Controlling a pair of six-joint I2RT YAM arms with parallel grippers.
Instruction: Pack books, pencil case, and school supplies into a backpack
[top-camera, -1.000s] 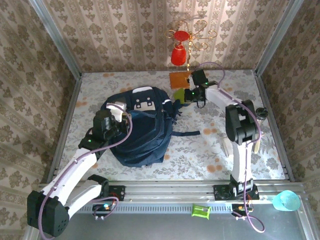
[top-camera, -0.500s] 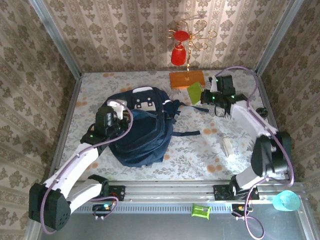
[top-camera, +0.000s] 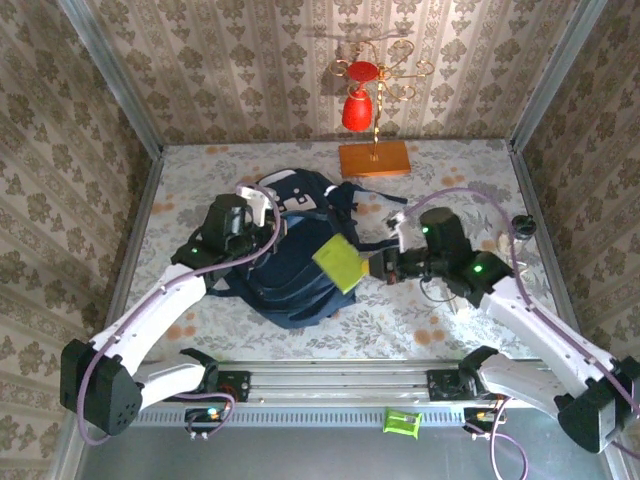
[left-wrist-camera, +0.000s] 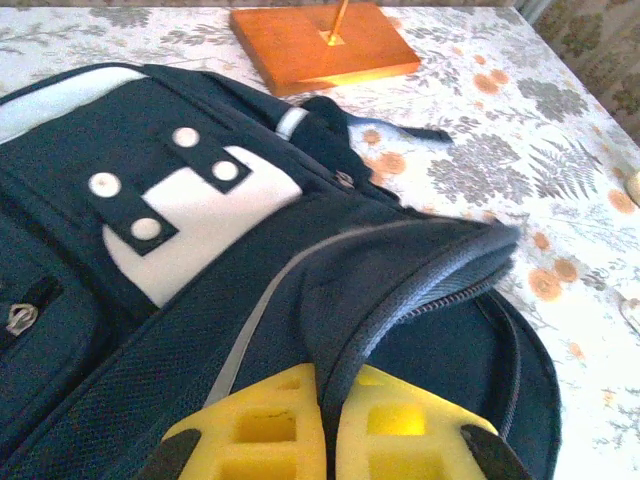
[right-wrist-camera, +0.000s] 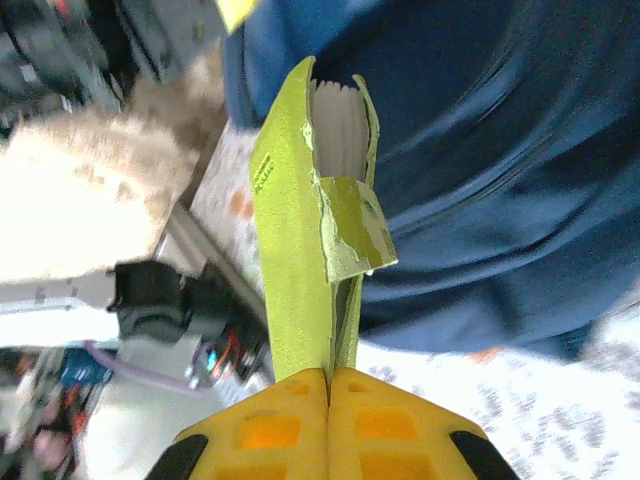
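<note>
My right gripper should keep carrying the light green notebook into the backpack's opening (top-camera: 302, 238) until it sits inside, as my left gripper is holding the backpack's rim (left-wrist-camera: 430, 258) up.
The navy backpack (top-camera: 300, 295) lies mid-table, its white patches (left-wrist-camera: 190, 215) facing up. My left gripper (top-camera: 265, 214) is shut on the backpack's zip-edged opening rim (left-wrist-camera: 400, 300) and holds that flap raised; its yellow fingers (left-wrist-camera: 250, 430) pinch the fabric. My right gripper (top-camera: 382, 266) is shut on a light green school supply (top-camera: 339, 263), a small notebook with white pages (right-wrist-camera: 292, 220). It hangs edge-on over the backpack (right-wrist-camera: 480, 150), near its right side. The books and pencil case are hidden or out of view.
An orange slab (top-camera: 374, 158) with a gold stem and a red ornament (top-camera: 357, 108) stands at the back, close behind the backpack (left-wrist-camera: 320, 45). A dark strap (left-wrist-camera: 400, 130) trails toward it. A green item (top-camera: 403, 422) lies on the front rail. Patterned walls enclose three sides.
My right arm has swung from the back right, near the orange slab, to the middle of the table, carrying the green notebook over the backpack. My left gripper has moved back and right, pulling the backpack's rim with it.
</note>
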